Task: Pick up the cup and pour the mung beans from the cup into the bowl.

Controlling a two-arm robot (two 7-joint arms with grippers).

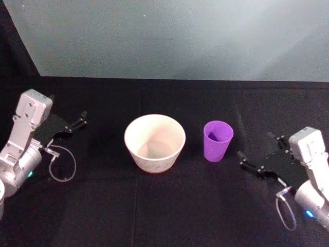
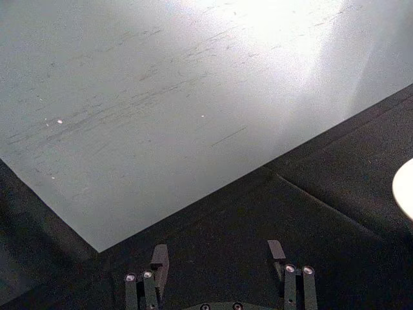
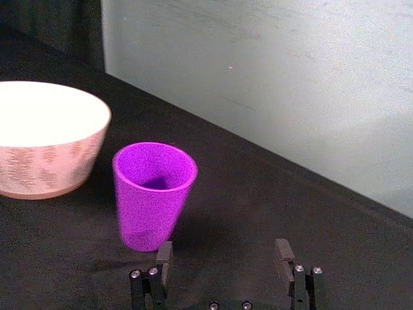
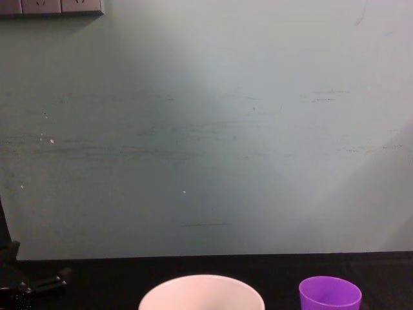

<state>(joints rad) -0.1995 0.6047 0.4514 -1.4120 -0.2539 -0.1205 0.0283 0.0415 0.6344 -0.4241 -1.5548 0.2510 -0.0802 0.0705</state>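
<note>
I can see only purple sides and shadow (image 3: 155, 179) inside the cup (image 3: 151, 203), so I should expect a thin layer of mung beans hidden at the bottom of the cup.
The purple cup (image 1: 217, 140) stands upright on the black table, just right of the wide pale bowl (image 1: 154, 142). Both also appear in the right wrist view, cup (image 3: 153, 194) in front and bowl (image 3: 48, 139) beside it, and at the bottom of the chest view, cup (image 4: 330, 294) and bowl (image 4: 201, 294). My right gripper (image 1: 254, 154) hovers open a short way right of the cup, fingers (image 3: 164, 258) pointing toward it with nothing between them. My left gripper (image 1: 79, 120) sits open at the far left, well away from the bowl. The cup's contents are in shadow.
A pale wall (image 4: 206, 129) rises behind the table's far edge. Loose cables (image 1: 61, 164) hang by each arm. Bare black cloth (image 1: 169, 206) stretches in front of the bowl and cup.
</note>
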